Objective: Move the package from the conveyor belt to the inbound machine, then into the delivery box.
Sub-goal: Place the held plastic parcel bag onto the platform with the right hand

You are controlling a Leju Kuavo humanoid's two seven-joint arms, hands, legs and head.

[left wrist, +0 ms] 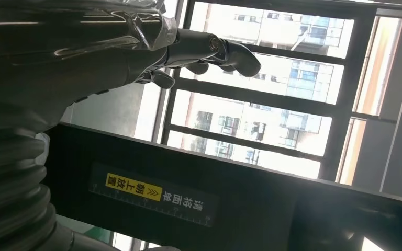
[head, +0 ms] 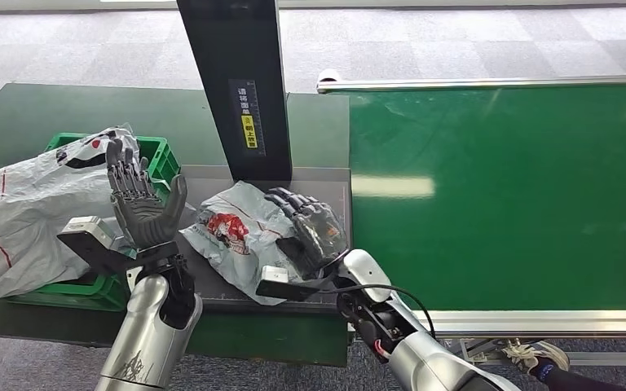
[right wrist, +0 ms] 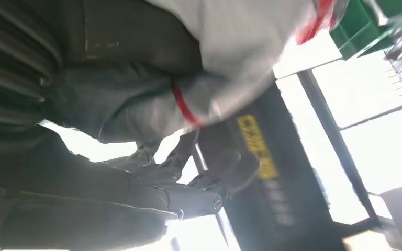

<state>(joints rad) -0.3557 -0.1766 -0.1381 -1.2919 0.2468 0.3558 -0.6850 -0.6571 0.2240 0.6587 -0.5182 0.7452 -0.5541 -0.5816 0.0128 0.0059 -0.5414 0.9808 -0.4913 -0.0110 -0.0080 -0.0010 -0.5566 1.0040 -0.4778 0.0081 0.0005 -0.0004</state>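
The crumpled package (head: 236,232) is lying limp with loose creases (head: 249,201), so I expect its loose end to fold over and hang down from my grip when I lift the package.
The package (head: 232,236), a crumpled grey bag with a red print, lies on the inbound machine's grey platform (head: 212,176) below its black column (head: 240,81). My right hand (head: 308,228) is at the package's right side, fingers open beside the bag. In the right wrist view the bag (right wrist: 230,63) presses against that hand, whose dark fingers (right wrist: 188,198) open beside it. My left hand (head: 138,204) is raised left of the package, palm up and fingers spread, holding nothing; the left wrist view has its fingers (left wrist: 209,49) in the air. The green delivery box (head: 161,159) stands behind the left hand.
Large grey bags (head: 24,220) with red marks lie over the green box and the dark table on the left. The green conveyor belt (head: 505,195) runs along the right, with a metal rail at its front. A person's shoe (head: 534,357) is on the floor at the lower right.
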